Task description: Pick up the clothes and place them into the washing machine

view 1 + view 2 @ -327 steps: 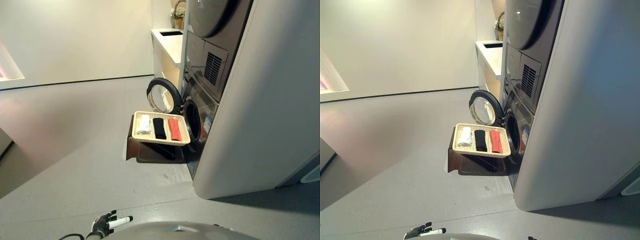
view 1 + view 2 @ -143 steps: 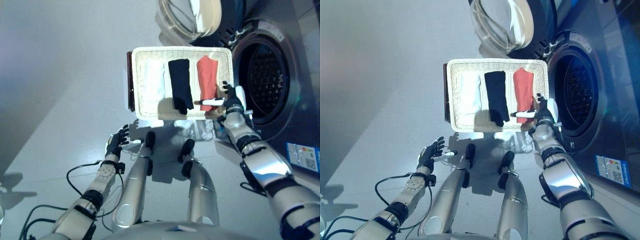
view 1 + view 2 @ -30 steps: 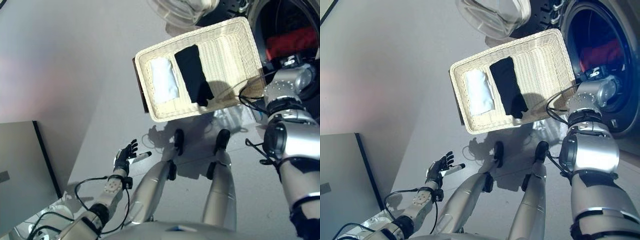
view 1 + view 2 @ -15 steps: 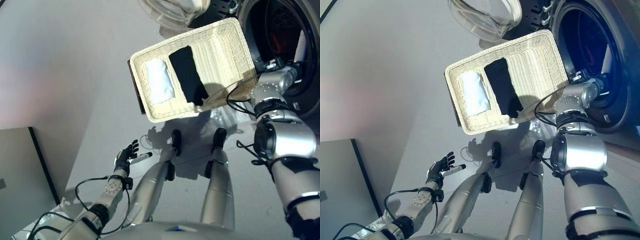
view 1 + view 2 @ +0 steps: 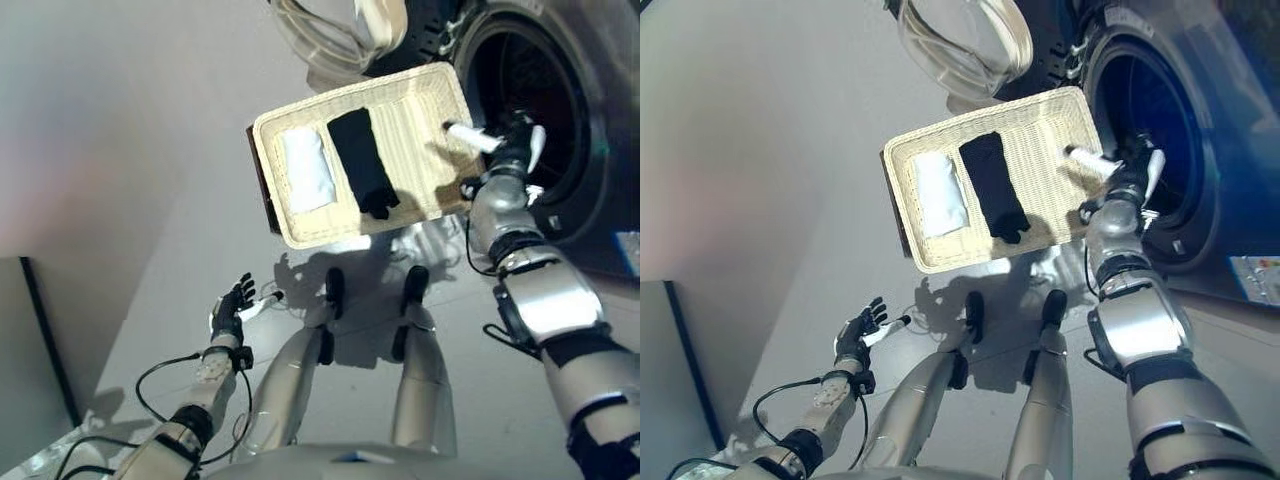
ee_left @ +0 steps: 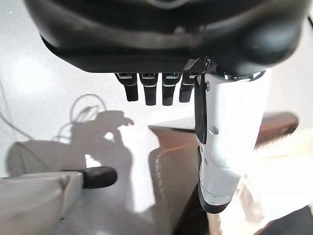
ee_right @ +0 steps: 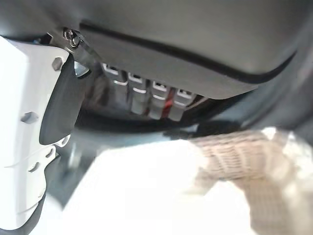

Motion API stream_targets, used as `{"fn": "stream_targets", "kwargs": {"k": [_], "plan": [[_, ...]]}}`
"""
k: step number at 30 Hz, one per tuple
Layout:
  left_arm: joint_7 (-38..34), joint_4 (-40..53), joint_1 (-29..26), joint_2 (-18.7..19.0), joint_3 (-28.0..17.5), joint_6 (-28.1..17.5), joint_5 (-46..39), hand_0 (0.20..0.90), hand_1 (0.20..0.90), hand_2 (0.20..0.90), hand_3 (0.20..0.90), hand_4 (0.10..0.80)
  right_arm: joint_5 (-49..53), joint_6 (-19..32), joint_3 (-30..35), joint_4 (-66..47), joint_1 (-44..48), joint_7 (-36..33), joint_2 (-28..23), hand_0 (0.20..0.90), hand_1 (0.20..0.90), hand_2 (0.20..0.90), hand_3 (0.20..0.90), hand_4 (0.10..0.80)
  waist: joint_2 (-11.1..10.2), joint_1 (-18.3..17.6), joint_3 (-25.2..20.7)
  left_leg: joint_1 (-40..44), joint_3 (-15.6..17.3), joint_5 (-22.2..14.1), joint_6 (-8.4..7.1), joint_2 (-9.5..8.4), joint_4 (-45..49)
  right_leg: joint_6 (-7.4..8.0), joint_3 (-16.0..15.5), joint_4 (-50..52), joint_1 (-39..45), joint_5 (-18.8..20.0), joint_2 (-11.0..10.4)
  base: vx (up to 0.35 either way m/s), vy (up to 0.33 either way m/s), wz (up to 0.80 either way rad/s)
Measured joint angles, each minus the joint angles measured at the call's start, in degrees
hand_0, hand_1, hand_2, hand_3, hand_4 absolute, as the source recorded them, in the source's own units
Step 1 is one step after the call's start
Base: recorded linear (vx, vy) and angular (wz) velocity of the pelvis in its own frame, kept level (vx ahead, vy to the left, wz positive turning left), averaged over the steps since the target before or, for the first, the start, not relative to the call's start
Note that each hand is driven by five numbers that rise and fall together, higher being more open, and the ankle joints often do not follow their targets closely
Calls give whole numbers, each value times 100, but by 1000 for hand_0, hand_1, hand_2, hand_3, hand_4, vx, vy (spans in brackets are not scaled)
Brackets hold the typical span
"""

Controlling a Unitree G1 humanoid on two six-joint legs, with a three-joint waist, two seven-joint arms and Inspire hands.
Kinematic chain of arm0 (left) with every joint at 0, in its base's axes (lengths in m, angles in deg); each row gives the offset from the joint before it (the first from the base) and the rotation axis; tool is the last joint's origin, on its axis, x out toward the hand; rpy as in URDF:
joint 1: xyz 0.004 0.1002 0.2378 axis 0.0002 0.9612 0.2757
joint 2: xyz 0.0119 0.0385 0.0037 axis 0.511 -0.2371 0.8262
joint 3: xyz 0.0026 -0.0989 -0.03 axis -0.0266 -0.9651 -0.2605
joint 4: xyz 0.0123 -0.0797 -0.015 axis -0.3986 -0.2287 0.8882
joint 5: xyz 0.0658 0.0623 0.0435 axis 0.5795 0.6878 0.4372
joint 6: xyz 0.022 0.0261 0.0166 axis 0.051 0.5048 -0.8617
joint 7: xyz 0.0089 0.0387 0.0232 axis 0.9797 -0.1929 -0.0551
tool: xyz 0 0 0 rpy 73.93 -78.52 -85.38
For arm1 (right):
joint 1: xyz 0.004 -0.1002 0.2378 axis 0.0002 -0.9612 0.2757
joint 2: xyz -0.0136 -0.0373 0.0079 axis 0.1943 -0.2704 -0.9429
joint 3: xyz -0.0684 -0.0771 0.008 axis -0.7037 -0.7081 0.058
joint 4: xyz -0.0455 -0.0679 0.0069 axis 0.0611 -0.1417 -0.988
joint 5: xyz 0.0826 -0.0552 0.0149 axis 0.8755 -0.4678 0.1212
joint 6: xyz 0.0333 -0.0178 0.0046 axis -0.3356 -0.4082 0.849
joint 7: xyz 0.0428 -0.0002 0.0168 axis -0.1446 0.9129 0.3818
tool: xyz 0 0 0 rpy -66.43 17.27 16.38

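Note:
I see a gap of the basket's bottom (image 5: 346, 192) between the black cloth (image 5: 362, 162) and the white cloth, so the black cloth will come up by itself when I lift it.
A white wicker basket (image 5: 415, 130) stands in front of the washing machine's open drum (image 5: 535, 90). A folded white cloth (image 5: 305, 172) lies in its left part and a black cloth (image 5: 362, 172) in the middle; the right part is bare. My right hand (image 5: 512, 148) hovers over the basket's right end at the drum's mouth, open and holding nothing, its fingers (image 7: 146, 98) straight. A bit of red shows past them in the right wrist view. My left hand (image 5: 230, 312) hangs open low over the floor.
The round glass door (image 5: 335, 30) stands swung open behind the basket. A dark brown stand (image 5: 262, 190) carries the basket and also shows in the left wrist view (image 6: 171, 161). Grey floor stretches to the left.
My right hand has come back out of the drum to the basket's right end, empty. The red cloth seen in the drum a second ago is out of sight in the eye views. The camera shifted.

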Motion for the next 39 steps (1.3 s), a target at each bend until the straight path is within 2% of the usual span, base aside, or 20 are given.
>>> {"fn": "stream_targets", "kwargs": {"k": [5, 7, 11, 15, 20, 23, 24, 30, 31, 33, 39], "plan": [[-66, 36, 98, 29, -85, -24, 0, 900, 900, 900, 900, 800, -855, -263, -247, 262, -42, -88, 270, 900, 900, 900, 900, 800, -148, 152, 27, -17, -256, 69, -111, 49, -9, -46, -243, -43, 118, -47, -8, 1, -52, 20], [-75, 41, 142, 33, -89, -38, 0, 900, 900, 900, 900, 800, -905, -310, -275, 327, -42, -101, 365, 900, 900, 900, 900, 800, -162, 227, 34, -38, -349, 90, -140, 49, -11, -67, -318, 14, 121, -62, -11, -5, -53, 21], [-108, 237, 137, 47, -132, -55, -3, 900, 900, 900, 900, 800, -905, -333, -272, 513, -25, -120, 505, 900, 900, 900, 900, 800, -245, 439, 97, -132, -678, 166, -240, 58, -15, -212, -642, 173, 117, -172, -34, -9, -24, 36], [-119, 691, 134, 147, -146, -57, 7, 900, 900, 900, 900, 800, -1006, -361, -274, 572, 76, -245, 620, 900, 900, 900, 900, 800, -369, 573, 282, -173, -867, 189, -275, 57, 20, -242, -849, 388, 106, -365, -85, -17, 9, 27], [-234, 1285, 32, 331, -164, -86, 73, 900, 900, 900, 900, 800, -1242, -562, -270, 896, 410, -377, 619, 900, 900, 900, 900, 800, -366, 696, 480, -519, -988, 189, -298, 18, 232, -279, -975, 717, -155, -558, -167, -12, 15, 28], [-247, 1623, -13, 376, -209, -101, 154, 900, 900, 900, 900, 800, -1347, -689, -276, 1012, 558, -485, 537, 900, 900, 900, 900, 800, -272, 812, 656, -665, -1026, 155, -303, -35, 384, -274, -1009, 953, -270, -694, -250, -4, 24, 20], [-302, 1743, -20, 398, -218, -104, 194, 900, 900, 900, 900, 800, -1380, -703, -308, 1036, 625, -583, 531, 900, 900, 900, 900, 800, -252, 831, 688, -787, -1029, 126, -303, -60, 488, -316, -1024, 1088, -398, -741, -296, 1, 2, 19], [-350, 1857, -133, 401, -206, -97, 232, 900, 900, 900, 900, 800, -1946, -1027, -398, 1244, 929, -999, 311, 900, 900, 900, 900, 800, -157, 945, 763, -1210, -1037, 125, -305, -137, 701, -304, -1078, 1480, -810, -924, -457, 4, 29, 18], [-362, 1857, -136, 399, -204, -96, 245, 900, 900, 900, 900, 800, -2042, -1066, -400, 1245, 965, -1000, 261, 568, 568, 568, 568, 563, -153, 943, 774, -1250, -1042, 124, -304, -144, 712, -299, -1077, 1522, -859, -945, -478, 23, 23, 8], [-437, 1870, -135, 397, -192, -95, 274, 900, 900, 900, 900, 800, -2214, -1066, -401, 1247, 1034, -1054, 147, 200, 200, 200, 200, 300, -143, 941, 779, -1392, -1024, 123, -303, -146, 790, -291, -1068, 1571, -984, -979, -493, 31, 28, 5], [-528, 1842, -124, 373, 1, -88, 272, 900, 900, 900, 900, 800, -2321, -1164, -402, 1227, 1233, -1139, -3, 200, 200, 200, 200, 300, -86, 948, 806, -1513, -1013, 132, -316, -146, 811, -300, -1023, 1641, -1147, -983, -494, 17, 4, 1]]}}
